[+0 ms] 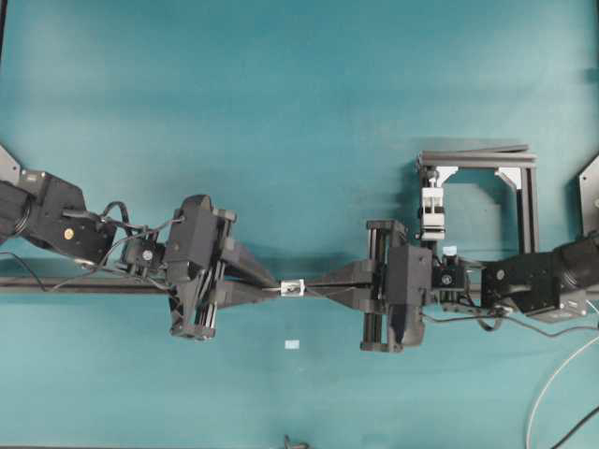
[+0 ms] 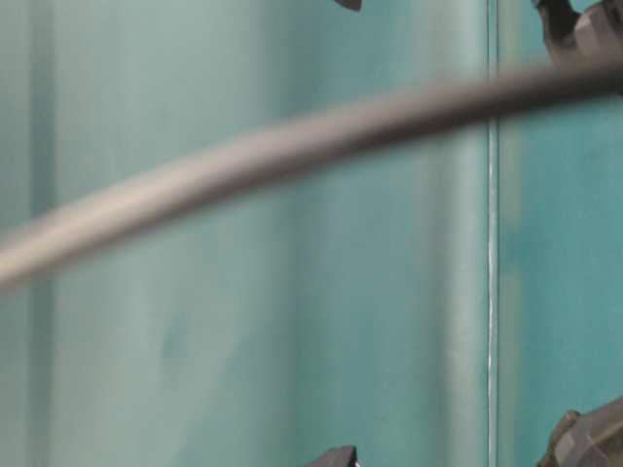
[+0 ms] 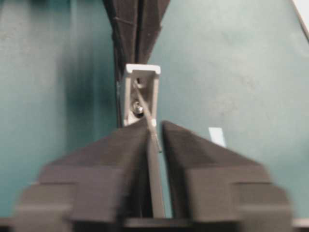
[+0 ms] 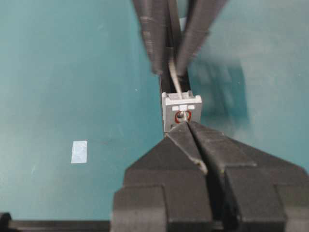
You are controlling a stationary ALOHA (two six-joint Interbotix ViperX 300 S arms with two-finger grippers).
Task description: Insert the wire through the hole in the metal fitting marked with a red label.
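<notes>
I should grip the wire's tip (image 3: 155,140) with my left gripper and pull it through as soon as my right gripper opens, because my right gripper is closed against the metal fitting (image 4: 181,115).
The metal fitting (image 1: 294,287) is a small pale square bracket between the two gripper tips. In the right wrist view the fitting (image 4: 182,101) has a red ring around its hole (image 4: 182,116). The thin grey wire (image 4: 175,77) runs from the left gripper's fingers into that hole. My right gripper (image 4: 186,123) is shut right against the fitting, with a pale wire end showing at its seam. My left gripper (image 3: 154,124) is slightly open. The wire (image 3: 145,108) lies between its fingers, against the left one, and reaches the fitting (image 3: 143,69).
A black frame with a white-and-silver clamp block (image 1: 431,210) stands at the back right. A black rail (image 1: 84,286) runs under the left arm. A white tape patch (image 1: 292,345) lies in front of the fitting. A white cable (image 1: 552,383) trails at the bottom right.
</notes>
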